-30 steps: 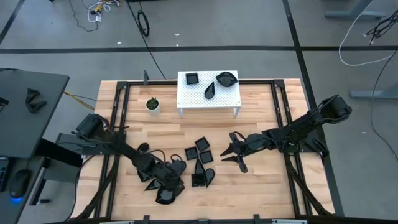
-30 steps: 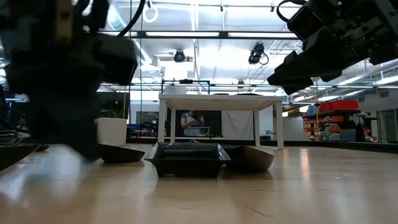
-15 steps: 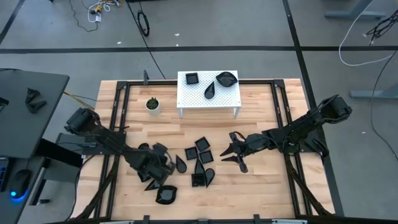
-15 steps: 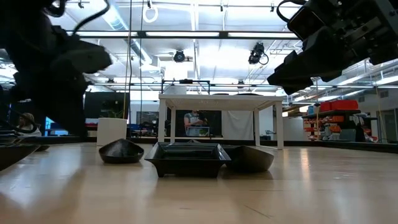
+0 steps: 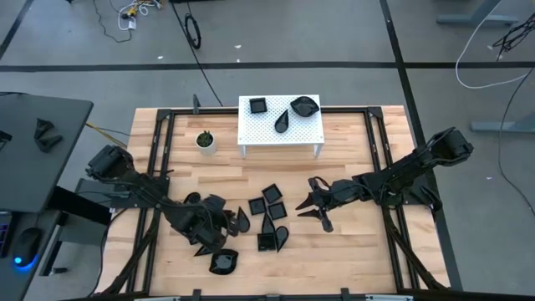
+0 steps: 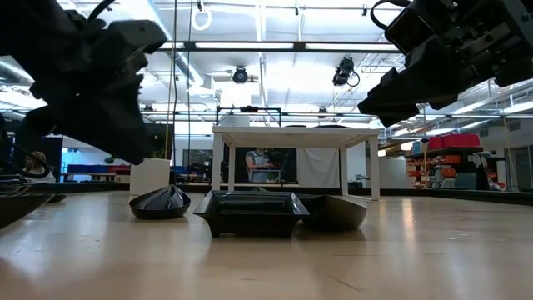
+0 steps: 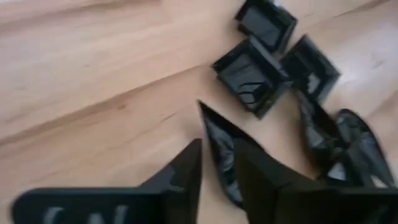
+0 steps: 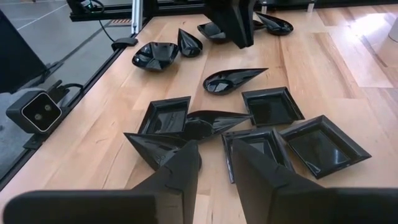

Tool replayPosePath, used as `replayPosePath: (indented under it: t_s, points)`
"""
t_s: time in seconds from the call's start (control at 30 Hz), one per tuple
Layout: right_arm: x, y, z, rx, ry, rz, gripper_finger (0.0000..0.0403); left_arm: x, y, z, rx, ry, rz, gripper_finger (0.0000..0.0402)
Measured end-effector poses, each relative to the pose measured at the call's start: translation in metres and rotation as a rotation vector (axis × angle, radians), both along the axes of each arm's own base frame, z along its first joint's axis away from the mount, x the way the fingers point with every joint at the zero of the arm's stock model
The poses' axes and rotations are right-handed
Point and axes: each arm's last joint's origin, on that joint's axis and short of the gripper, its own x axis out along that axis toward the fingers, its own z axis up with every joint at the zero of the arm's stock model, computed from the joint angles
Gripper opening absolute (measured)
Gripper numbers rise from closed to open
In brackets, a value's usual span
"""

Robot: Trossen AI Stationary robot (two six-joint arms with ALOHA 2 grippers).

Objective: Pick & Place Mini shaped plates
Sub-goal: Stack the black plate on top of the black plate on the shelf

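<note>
The teardrop plate (image 5: 243, 220) lies across the cluster from my right gripper, so my left gripper should take its wide end (image 5: 244, 226) and offer my right gripper the plate's tip.
Several glossy black mini shaped plates, square and teardrop, lie clustered mid-table (image 5: 269, 213), also in the right wrist view (image 8: 272, 106). One teardrop plate (image 5: 242, 219) (image 7: 214, 146) lies flat just left of them. My left gripper (image 5: 226, 219) (image 7: 217, 144) hangs above its wide end, fingers slightly open and clear of it. A rounded plate (image 5: 223, 264) (image 8: 153, 55) rests near the front edge. Three plates sit on the white perforated stand (image 5: 263, 130). My right gripper (image 5: 301, 209) (image 8: 216, 146) hovers right of the cluster, slightly open and holding nothing.
A small white pot with a green plant (image 5: 205, 140) stands left of the stand. More black plates lie beside the left arm (image 5: 192, 199). Black frame rails (image 5: 159, 167) run along the table's sides. Bare wood lies between the stand and the cluster.
My left gripper has risen from over the rounded plate near the front edge and gone toward the far edge, turning as it went. The rounded plate now lies uncovered on the table.
</note>
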Motion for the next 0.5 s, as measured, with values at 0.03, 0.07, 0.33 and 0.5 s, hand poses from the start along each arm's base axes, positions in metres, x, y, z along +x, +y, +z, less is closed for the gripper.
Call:
replayPosePath:
  t_s: [0.03,0.07,0.33,0.5]
  points:
    - [0.000,0.000,0.000,0.000,0.000,0.000,0.0103,0.001,-0.001,-0.001,-0.018,0.000,0.001,0.0119]
    - [0.000,0.000,0.000,0.000,0.000,0.000,0.0103,0.002,-0.001,-0.004,-0.032,0.010,0.001,0.0136]
    - [0.000,0.000,0.001,0.000,-0.010,0.001,0.0103,0.019,-0.004,-0.033,-0.123,0.018,0.037,0.0184]
    - [0.000,0.000,0.001,0.001,-0.015,0.000,0.0103,0.022,0.000,-0.035,-0.107,0.027,0.041,0.0150]
